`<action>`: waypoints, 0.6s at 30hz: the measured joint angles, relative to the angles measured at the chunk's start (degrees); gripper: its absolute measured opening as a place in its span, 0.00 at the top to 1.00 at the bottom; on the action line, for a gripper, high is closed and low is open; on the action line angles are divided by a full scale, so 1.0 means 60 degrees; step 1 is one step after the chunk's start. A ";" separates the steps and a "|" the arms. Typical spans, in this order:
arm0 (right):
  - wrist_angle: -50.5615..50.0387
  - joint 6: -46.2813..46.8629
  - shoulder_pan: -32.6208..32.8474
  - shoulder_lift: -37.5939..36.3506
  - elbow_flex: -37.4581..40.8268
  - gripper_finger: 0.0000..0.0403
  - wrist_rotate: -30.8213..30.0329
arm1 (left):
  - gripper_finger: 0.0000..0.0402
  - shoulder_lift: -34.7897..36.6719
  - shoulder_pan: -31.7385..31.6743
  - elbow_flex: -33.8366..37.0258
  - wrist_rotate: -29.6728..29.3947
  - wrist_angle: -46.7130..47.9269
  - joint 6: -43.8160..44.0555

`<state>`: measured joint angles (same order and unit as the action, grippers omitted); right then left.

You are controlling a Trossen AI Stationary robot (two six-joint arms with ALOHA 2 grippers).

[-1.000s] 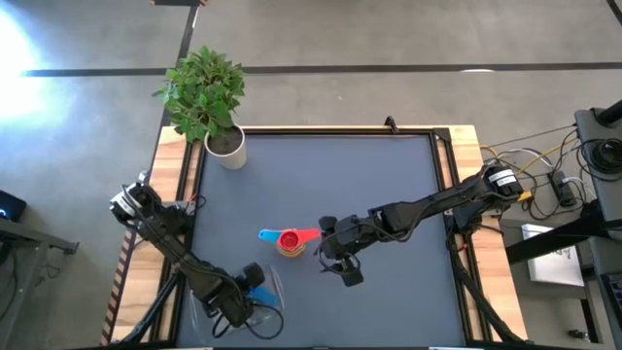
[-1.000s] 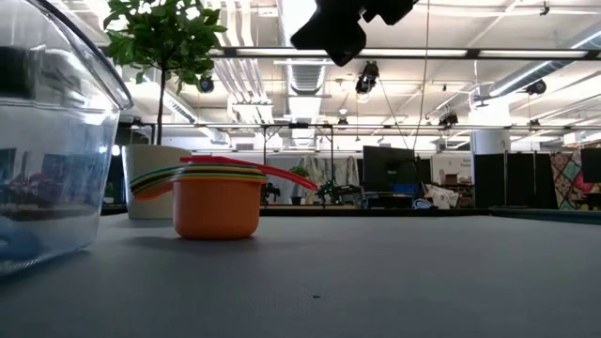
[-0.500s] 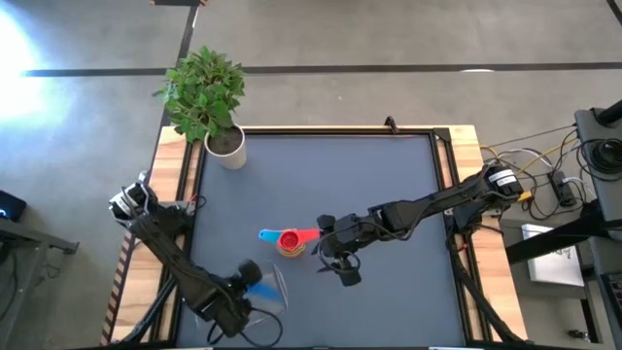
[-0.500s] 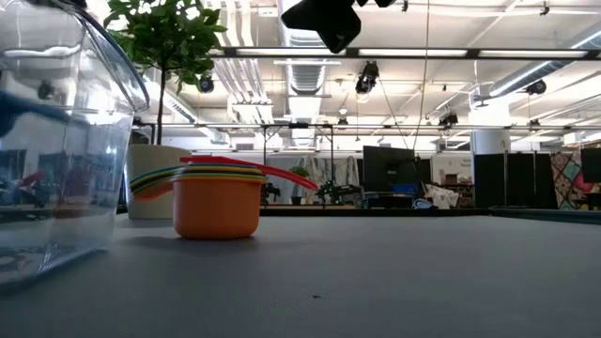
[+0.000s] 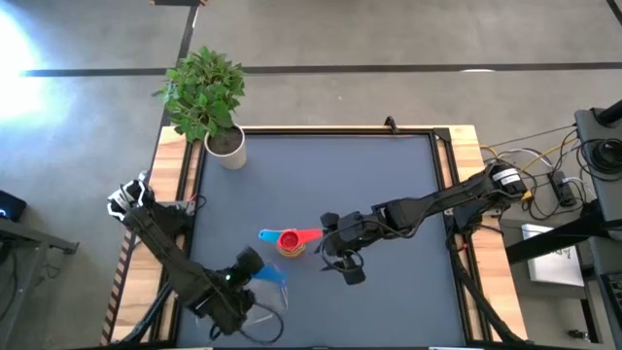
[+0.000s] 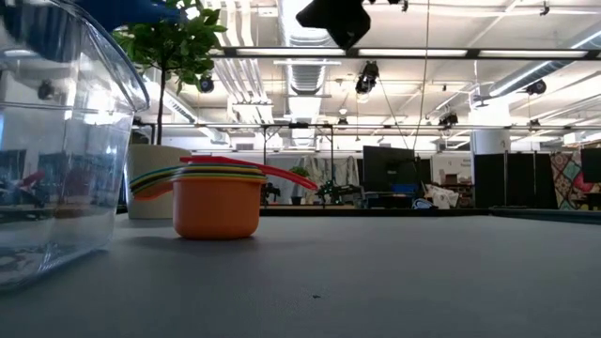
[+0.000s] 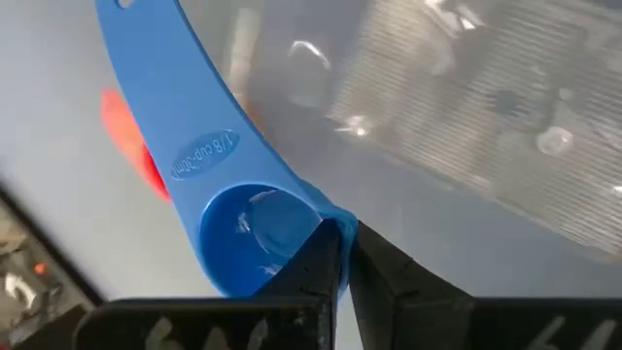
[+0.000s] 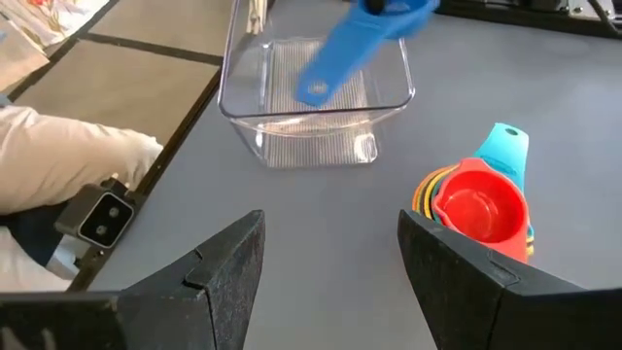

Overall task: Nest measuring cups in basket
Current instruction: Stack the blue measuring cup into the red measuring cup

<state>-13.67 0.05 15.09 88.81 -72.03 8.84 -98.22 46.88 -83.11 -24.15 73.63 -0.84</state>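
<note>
The blue cup's bowl (image 7: 260,238) is upright and the red-pink cup (image 8: 478,206) is open on top, so my left gripper keeps moving the bowl there until it fits inside.
My left gripper (image 5: 249,270) is shut on the blue measuring cup (image 5: 268,274) (image 7: 243,228), which hangs in the air over the clear basket (image 5: 264,297) (image 6: 56,150) (image 8: 316,97). In the low view the blue cup (image 6: 127,11) is above the basket's rim. The other cups stand nested in one stack (image 5: 290,241) (image 6: 216,202) (image 8: 478,206) on the table. The orange cup is at the bottom and the red-pink one on top. My right gripper (image 5: 342,264) (image 8: 330,282) hovers open just right of the stack. My left gripper pinches the blue cup between its two fingers (image 7: 316,267) at the bowl's rim (image 7: 313,216), on the side opposite the handle. The cup is lifted clear. Its long flat handle (image 7: 160,87) points away from the gripper, toward the stack.
A potted plant in a white pot (image 5: 225,146) stands at the table's far left corner. The dark mat (image 5: 389,185) is bare to the right and far side of the stack. A pale sleeve (image 8: 58,170) shows beyond the table edge in the right wrist view.
My left gripper has risen and moved a little toward the stack. It has carried the blue cup from the bottom of the basket up past its rim. The basket has shifted slightly on the table as the cup came out.
</note>
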 joint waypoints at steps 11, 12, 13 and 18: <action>-0.2080 -0.0013 0.0004 -0.1666 0.0147 0.44 -0.2311 | 1.00 0.1271 -0.3192 0.2480 0.0509 -0.5066 -0.1552; -0.2105 -0.0020 0.0003 -0.1813 0.0205 0.44 -0.2457 | 1.00 0.1300 -0.3543 0.2651 0.0646 -0.5462 -0.1743; -0.2106 -0.0039 -0.0004 -0.1961 0.0270 0.44 -0.2513 | 1.00 0.1308 -0.3866 0.2772 0.0870 -0.5765 -0.1925; -0.2188 -0.0106 0.0004 -0.2541 0.0644 0.44 -0.2491 | 1.00 0.1000 -0.4819 0.2932 0.1950 -0.6266 -0.2287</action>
<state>-26.80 -0.58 15.11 73.57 -68.17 -6.10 -92.21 17.96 -65.52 -12.46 36.03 -14.56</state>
